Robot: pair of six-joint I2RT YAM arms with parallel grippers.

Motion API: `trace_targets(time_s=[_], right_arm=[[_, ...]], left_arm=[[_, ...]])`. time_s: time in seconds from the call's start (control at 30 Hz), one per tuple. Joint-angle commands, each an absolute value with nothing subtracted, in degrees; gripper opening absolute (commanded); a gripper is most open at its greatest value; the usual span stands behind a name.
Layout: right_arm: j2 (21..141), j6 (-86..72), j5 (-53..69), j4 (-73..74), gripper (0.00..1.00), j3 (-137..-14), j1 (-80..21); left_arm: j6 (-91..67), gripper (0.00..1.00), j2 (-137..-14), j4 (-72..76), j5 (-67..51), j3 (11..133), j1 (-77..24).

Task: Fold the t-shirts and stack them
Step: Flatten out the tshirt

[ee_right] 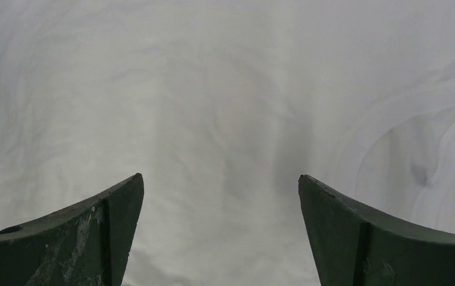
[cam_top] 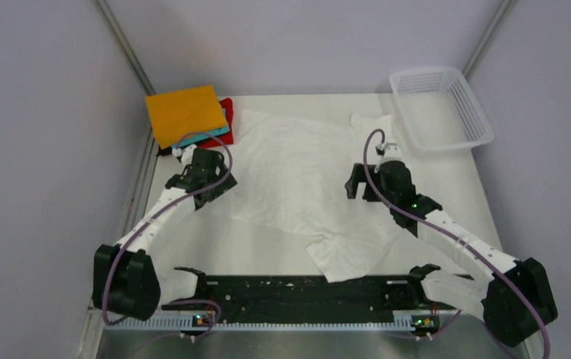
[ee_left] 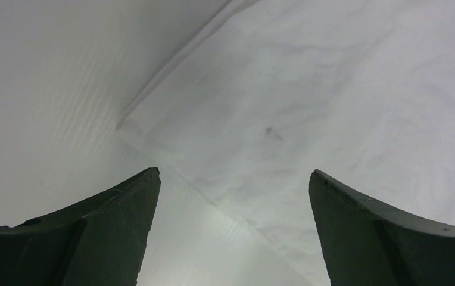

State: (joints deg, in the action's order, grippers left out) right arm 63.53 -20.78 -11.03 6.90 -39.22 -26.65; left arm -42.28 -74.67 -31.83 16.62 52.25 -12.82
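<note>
My right gripper should next pinch the white t-shirt and move the cloth outward, beside the white basket, because the t-shirt isn't flat yet and its near sleeve (cam_top: 344,276) lies creased (cam_top: 320,238) where it joins the body.
A white t-shirt (cam_top: 297,179) lies spread and wrinkled across the middle of the table. It also shows in the left wrist view (ee_left: 308,107) and fills the right wrist view (ee_right: 213,107). A folded stack sits at the back left: orange tee (cam_top: 185,112) on top, teal tee (cam_top: 219,136) under it, red tee (cam_top: 227,106) at the bottom. My left gripper (cam_top: 215,187) is open and empty over the shirt's left edge (ee_left: 234,176). My right gripper (cam_top: 365,183) is open and empty over the shirt's right part (ee_right: 220,179).
A white mesh basket (cam_top: 439,108) stands at the back right corner. Grey walls close in the table on the left, back and right. A black rail (cam_top: 297,293) runs along the near edge between the arm bases.
</note>
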Motion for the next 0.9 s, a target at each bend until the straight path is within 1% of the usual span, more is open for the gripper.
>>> trace_targets(time_s=[0.0,0.1,0.2,0.4,0.57,0.63,0.73,0.8,0.87], right_arm=[[53.94,-30.72,-0.28,6.40,0.99,-29.28,-27.23],[50.71,-33.07,-0.23,4.86,0.99,-23.91,-27.33],[52.39,-33.67,-3.28,5.18,0.99,-22.44,-27.32],[61.34,-36.00,-11.65,4.30,0.99,-24.17,-26.66],[71.28,-35.55,-13.15,1.35,0.99,-27.34,-22.74],[74.75,-34.98,-13.69,0.56,0.99,-28.98,-21.17],[78.96,-34.30,-15.26,0.43,0.99,-32.15,-19.59],[81.07,-33.64,-16.66,0.38,0.99,-34.57,-19.19],[82.33,-32.76,-17.11,0.36,0.99,-36.86,-19.16]], left_arm=[[-48.43,0.99,-63.34,-28.71,17.81,42.11,-12.96],[-51.12,0.99,-57.52,-24.11,19.25,34.36,-12.61],[-52.82,0.99,-55.76,-23.21,20.04,31.84,-11.86],[-54.02,0.99,-57.91,-23.22,19.84,30.93,-10.35],[-53.88,0.99,-62.13,-19.99,15.35,29.21,-7.44],[-54.09,0.96,-63.65,-20.00,15.44,29.09,-6.90],[-54.38,0.88,-65.08,-19.90,15.97,29.01,-6.20],[-54.66,0.81,-66.06,-18.59,16.24,28.52,-6.02],[-54.84,0.72,-67.64,-17.46,15.66,28.09,-5.82]])
